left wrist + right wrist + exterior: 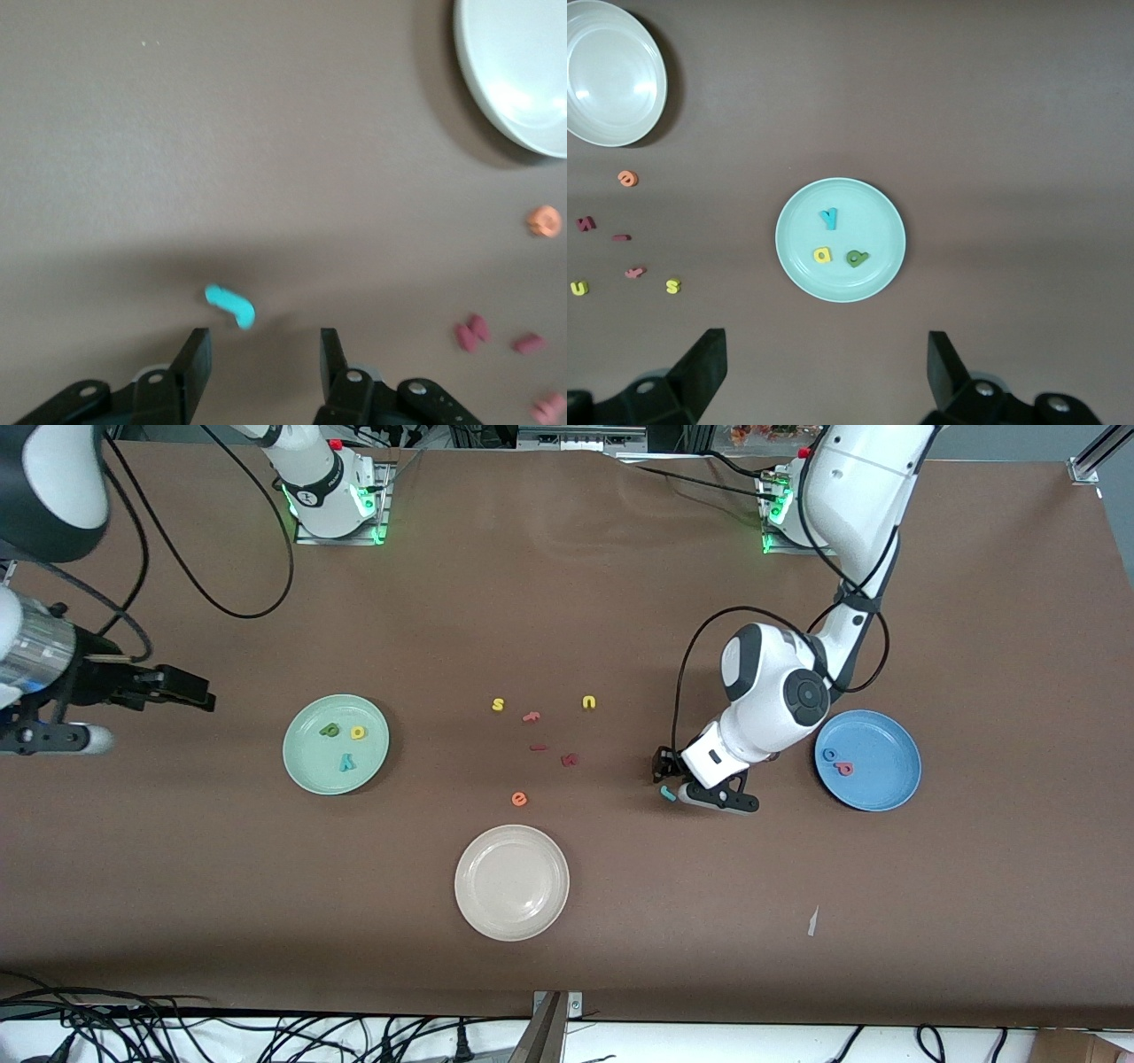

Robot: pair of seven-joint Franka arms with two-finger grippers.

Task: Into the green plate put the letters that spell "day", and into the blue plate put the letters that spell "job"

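Observation:
The teal j (667,793) is out past the open fingers of my left gripper. My left gripper needs to move over the j and lower its fingers around it before closing them.
The green plate (310,766) holds a dark green d (329,730), a yellow a (357,732) and a teal y (346,762); the right wrist view shows the same plate (868,221) from high up. In the blue plate (886,735) lie a blue o (829,754) and a salmon b (844,768). A teal j (668,794) lies on the bare table beside the blue plate. My left gripper (687,784) hangs low by it, open, and the j (231,305) sits just off its fingertips (193,363), not between them. My right gripper (177,686) waits open and empty near the green plate.
A cream-white plate (512,881) stands nearer the front camera, mid-table. Loose letters lie between the plates: yellow s (498,705), yellow u (589,702), salmon f (532,716), two dark red pieces (570,759), orange e (519,799). A paper scrap (811,921) lies toward the front edge.

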